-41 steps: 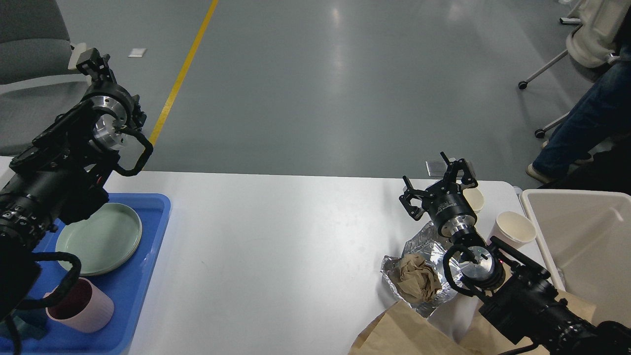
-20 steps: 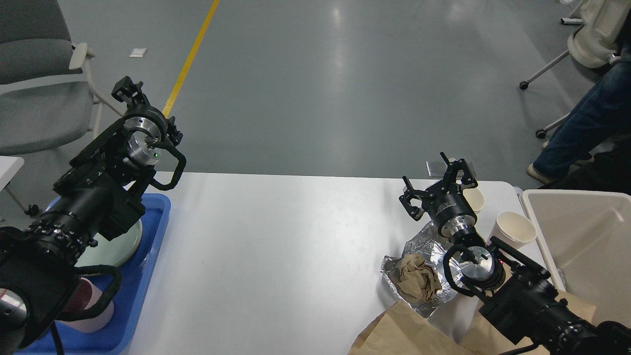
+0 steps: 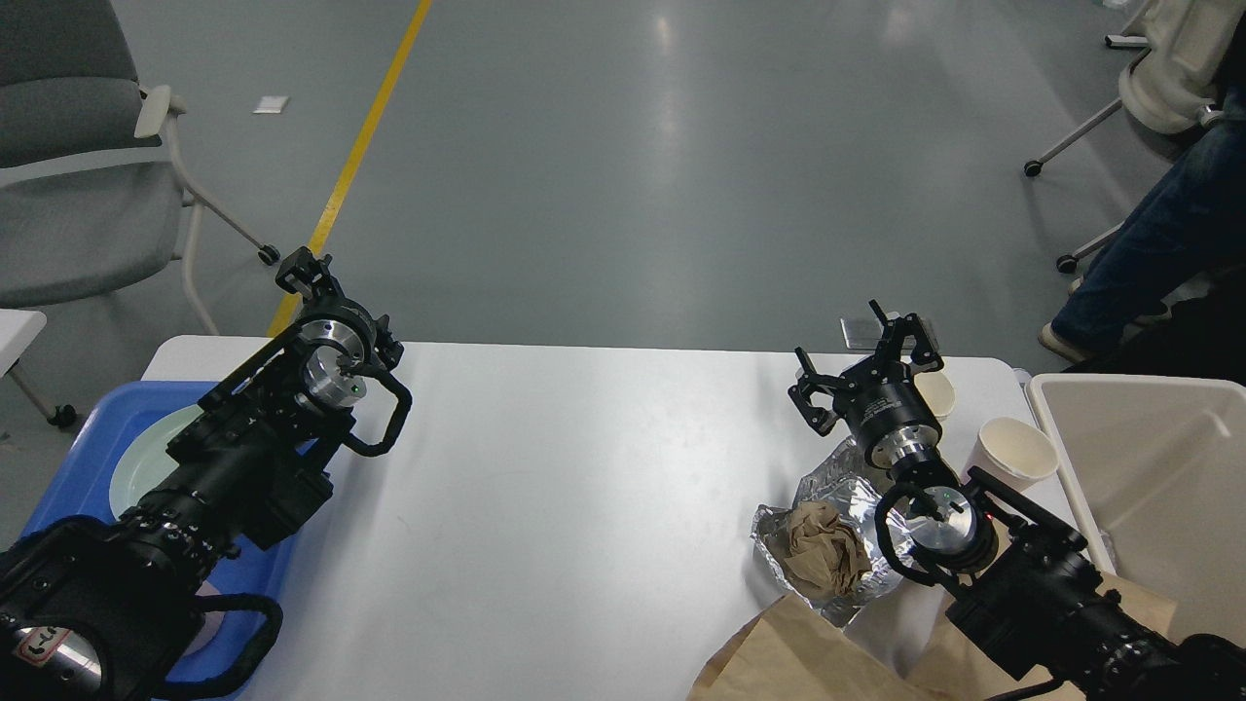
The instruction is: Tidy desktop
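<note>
I expect the brown paper bag (image 3: 806, 660) to stay stiff and spread out when I lift it, because it lies flat with a crisp, straight edge (image 3: 737, 646).
The white desktop (image 3: 584, 506) fills the lower view. A crumpled brown paper ball (image 3: 825, 553) lies on a sheet of silver foil (image 3: 845, 487) at the right. Two white paper cups (image 3: 1017, 450) (image 3: 939, 392) stand beyond it, and a brown paper bag (image 3: 803, 654) lies at the front right. My right gripper (image 3: 859, 362) is open and empty, above the table's back edge just beyond the foil. My left gripper (image 3: 302, 272) is at the table's back left edge, large and dark, and its fingers cannot be told apart.
A blue tray (image 3: 88, 438) at the left holds a green plate (image 3: 136, 462), mostly hidden by my left arm. A beige bin (image 3: 1149, 467) stands at the right. A grey chair (image 3: 78, 146) is at the back left, and a person's legs (image 3: 1149, 243) at the back right.
My left arm has swung right and down, from high over the tray's far side to the table's back left edge. The right arm has not moved.
</note>
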Motion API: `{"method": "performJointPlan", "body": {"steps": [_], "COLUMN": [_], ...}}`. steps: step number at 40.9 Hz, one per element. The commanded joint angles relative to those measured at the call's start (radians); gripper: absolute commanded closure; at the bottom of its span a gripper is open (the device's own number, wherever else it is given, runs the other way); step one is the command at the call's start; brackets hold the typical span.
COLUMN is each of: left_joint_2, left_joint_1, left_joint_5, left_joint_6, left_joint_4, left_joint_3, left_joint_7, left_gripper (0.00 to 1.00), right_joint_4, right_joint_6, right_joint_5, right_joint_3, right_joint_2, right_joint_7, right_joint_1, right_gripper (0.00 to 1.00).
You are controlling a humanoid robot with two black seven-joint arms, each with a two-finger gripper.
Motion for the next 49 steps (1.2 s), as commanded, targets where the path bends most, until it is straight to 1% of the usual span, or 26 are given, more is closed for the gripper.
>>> {"method": "performJointPlan", "body": {"steps": [1,2,3,5,6,8,15,26,28,30,31,32,33,34,35,36,38,40,41,42,45,46,49], "left_joint_2": [-0.036,-0.042,-0.044,-0.044,-0.044,-0.042,-0.036,-0.032,-0.03,-0.027,-0.024,-0.016,0.0,0.007,0.016,0.017,0.017,0.02,0.02,0.022,0.024,0.024,0.017], "left_joint_1": [0.025,0.036,0.05,0.063,0.065,0.071,0.071,0.065,0.064,0.062,0.059,0.057,0.059,0.059,0.056,0.051,0.041,0.039,0.041,0.041,0.039,0.039,0.056], "left_joint_5": [-0.004,-0.005,-0.007,-0.008,-0.008,-0.008,-0.008,-0.004,-0.001,0.002,0.002,0.002,0.002,0.001,-0.004,-0.007,-0.01,-0.008,-0.008,-0.008,-0.01,-0.011,-0.016], "left_joint_6": [-0.007,-0.007,-0.009,-0.018,-0.021,-0.029,-0.027,-0.029,-0.03,-0.035,-0.044,-0.059,-0.099,-0.125,-0.192,-0.226,-0.268,-0.277,-0.282,-0.283,-0.277,-0.271,-0.267], "left_joint_4": [0.0,-0.002,0.0,0.0,0.0,0.0,0.003,0.003,0.003,0.003,0.003,0.003,0.003,0.001,0.001,0.003,0.003,0.005,0.005,0.005,0.011,0.014,0.02], "left_joint_3": [-0.008,-0.013,-0.017,-0.022,-0.022,-0.019,-0.013,-0.003,-0.003,-0.003,-0.003,-0.003,-0.003,-0.005,-0.009,-0.014,-0.02,-0.02,-0.02,-0.023,-0.025,-0.023,-0.028], "left_joint_7": [-0.265,-0.342,-0.408,-0.523,-0.569,-0.643,-0.649,-0.643,-0.632,-0.613,-0.593,-0.564,-0.483,-0.435,-0.345,-0.297,-0.214,-0.148,-0.131,-0.125,-0.125,-0.117,-0.146], "left_gripper": [0.03,0.03,0.03,0.03,0.03,0.03,0.03,0.03,0.03,0.03,0.03,0.03,0.03,0.03,0.03,0.03,0.03,0.03,0.03,0.03,0.03,0.03,0.03], "right_joint_4": [0.0,0.0,0.0,0.0,0.0,0.0,0.0,0.0,0.0,0.0,0.0,0.0,0.0,0.0,0.0,0.0,0.0,0.0,0.0,0.0,0.0,0.0,0.0], "right_joint_6": [0.0,0.0,0.0,0.0,0.0,0.0,0.0,0.0,0.0,0.0,0.0,0.0,0.0,0.0,0.0,0.0,0.0,0.0,0.0,0.0,0.0,0.0,0.0], "right_joint_5": [0.0,0.0,0.0,0.0,0.0,0.0,0.0,0.0,0.0,0.0,0.0,0.0,0.0,0.0,0.0,0.0,0.0,0.0,0.0,0.0,0.0,0.0,0.0], "right_joint_3": [0.001,0.0,0.001,0.0,0.0,0.0,0.0,0.0,0.0,0.0,0.0,0.0,0.0,0.0,0.0,0.0,0.0,0.0,0.0,0.0,0.0,0.0,0.0], "right_joint_2": [0.0,0.0,0.0,0.0,0.0,0.0,0.0,0.0,0.0,0.0,0.0,0.0,0.0,0.0,0.0,0.0,0.0,0.0,0.0,0.0,0.0,0.0,0.0], "right_joint_7": [0.0,0.0,0.0,0.0,0.0,0.0,0.0,0.0,0.0,0.0,0.0,0.0,0.0,0.0,0.0,0.0,0.0,0.0,0.0,0.0,0.0,0.0,0.0], "right_joint_1": [0.0,0.0,0.0,0.0,0.0,0.0,0.0,0.0,0.0,0.0,0.0,0.0,0.0,0.0,0.0,0.0,0.0,0.0,0.0,0.002,0.002,0.002,0.002], "right_gripper": [0.0,0.0,0.0,0.0,0.0,0.0,0.0,0.0,0.0,0.0,0.0,0.0,0.0,0.0,0.0,0.0,0.0,0.0,0.0,0.0,0.0,0.0,0.0]}}
